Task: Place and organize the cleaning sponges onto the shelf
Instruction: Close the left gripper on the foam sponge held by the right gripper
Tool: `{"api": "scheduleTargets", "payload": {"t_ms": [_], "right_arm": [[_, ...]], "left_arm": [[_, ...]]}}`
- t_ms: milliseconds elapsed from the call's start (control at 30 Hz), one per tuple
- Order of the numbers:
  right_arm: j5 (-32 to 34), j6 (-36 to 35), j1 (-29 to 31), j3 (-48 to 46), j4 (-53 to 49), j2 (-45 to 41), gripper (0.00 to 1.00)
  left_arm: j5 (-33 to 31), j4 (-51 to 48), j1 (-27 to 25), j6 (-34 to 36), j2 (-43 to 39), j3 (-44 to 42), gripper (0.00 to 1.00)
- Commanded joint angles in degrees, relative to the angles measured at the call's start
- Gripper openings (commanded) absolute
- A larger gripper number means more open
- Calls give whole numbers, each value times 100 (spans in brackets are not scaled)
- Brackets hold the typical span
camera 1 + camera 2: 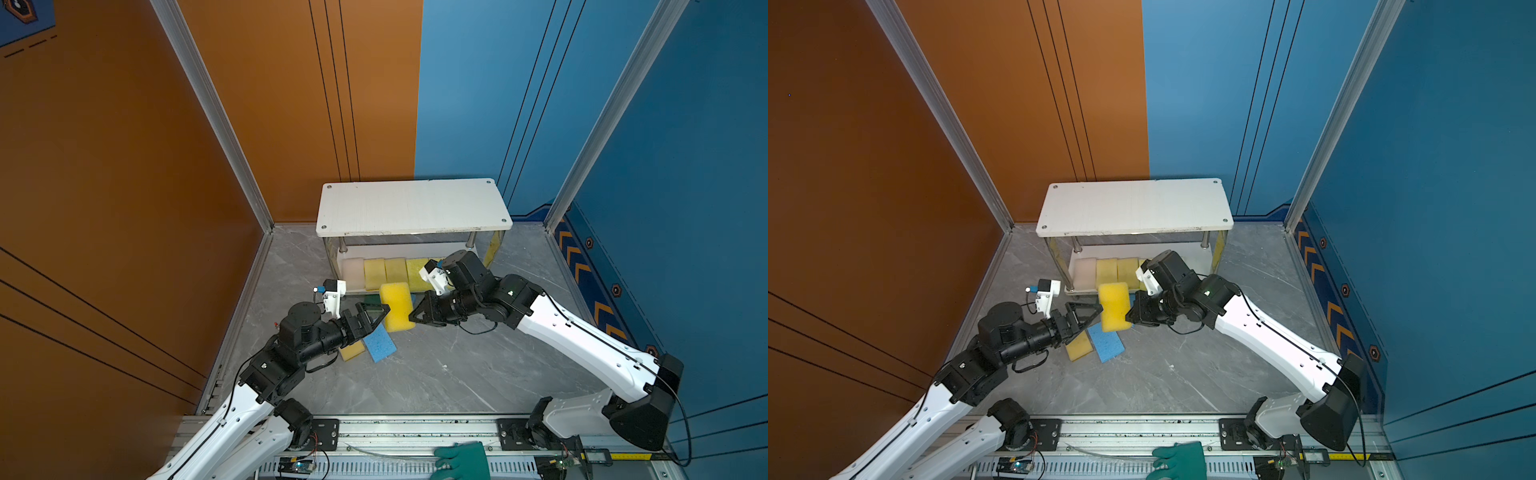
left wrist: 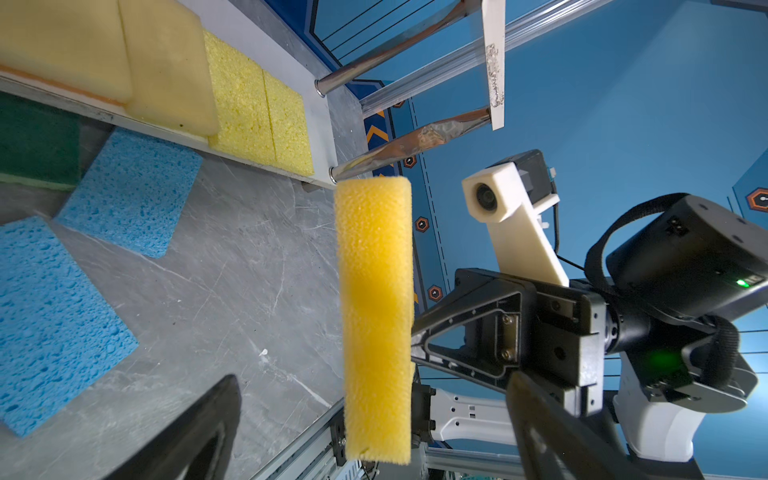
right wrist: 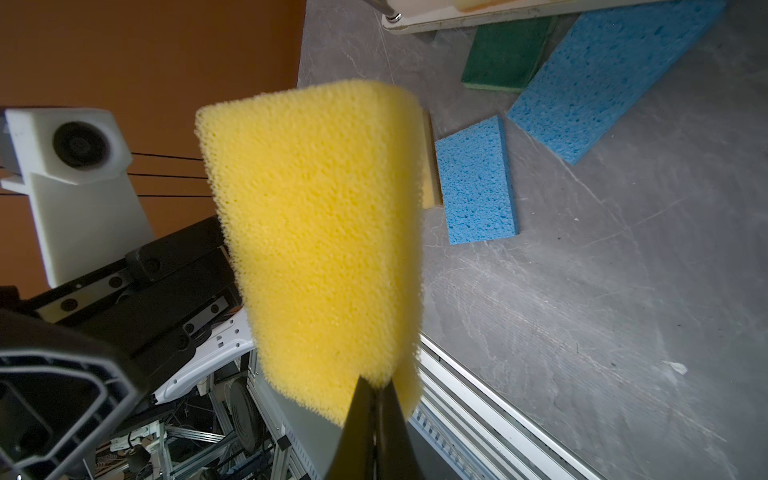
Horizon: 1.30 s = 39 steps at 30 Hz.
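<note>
The bright yellow sponge [image 3: 320, 240] is twisted in my right gripper, so my left gripper should hold its other edge [image 2: 374, 320] while my right gripper opens and grips the sponge again squarely.
A bright yellow sponge [image 1: 397, 305] [image 1: 1115, 305] hangs upright above the floor, and my right gripper [image 1: 413, 313] [image 3: 376, 386] is shut on its edge. My left gripper [image 1: 380, 320] [image 2: 374, 436] stands open around the sponge's other side [image 2: 376, 316], its fingers wide and not touching it. In both top views the shelf [image 1: 411, 205] [image 1: 1133, 205] stands at the back. Its lower board holds a pink-beige sponge [image 1: 353, 272] and yellow sponges [image 1: 384, 271] in a row. Two blue sponges [image 3: 476, 183] [image 3: 615, 70], a dark green one [image 3: 505, 54] and a yellow one [image 1: 351, 352] lie on the floor.
A teal rubber glove [image 1: 463, 461] lies on the aluminium rail [image 1: 415, 430] at the front. Orange and blue walls close in the grey marble floor [image 1: 457, 365] on three sides. The shelf's top board is bare.
</note>
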Motion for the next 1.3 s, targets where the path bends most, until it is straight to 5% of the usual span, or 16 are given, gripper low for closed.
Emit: {"api": "scheduleTargets", "payload": {"t_ms": [0, 300, 667, 767, 1000, 1267], "right_arm": [[143, 498, 46, -222, 514, -112, 3], [-270, 172, 107, -96, 501, -36, 3], [-406, 66, 136, -27, 412, -96, 4], [-441, 75, 136, -23, 412, -129, 10], [-624, 241, -33, -191, 787, -329, 58], [-1281, 1047, -100, -665, 2394, -447, 60]], "left_arm": [[-399, 69, -177, -69, 12, -111, 100], [-418, 626, -117, -195, 178, -134, 88], [-35, 916, 153, -306, 410, -167, 23], [94, 945, 253, -330, 404, -159, 21], [346, 1344, 544, -669, 296, -271, 21], [531, 2264, 697, -1243, 357, -474, 21]]}}
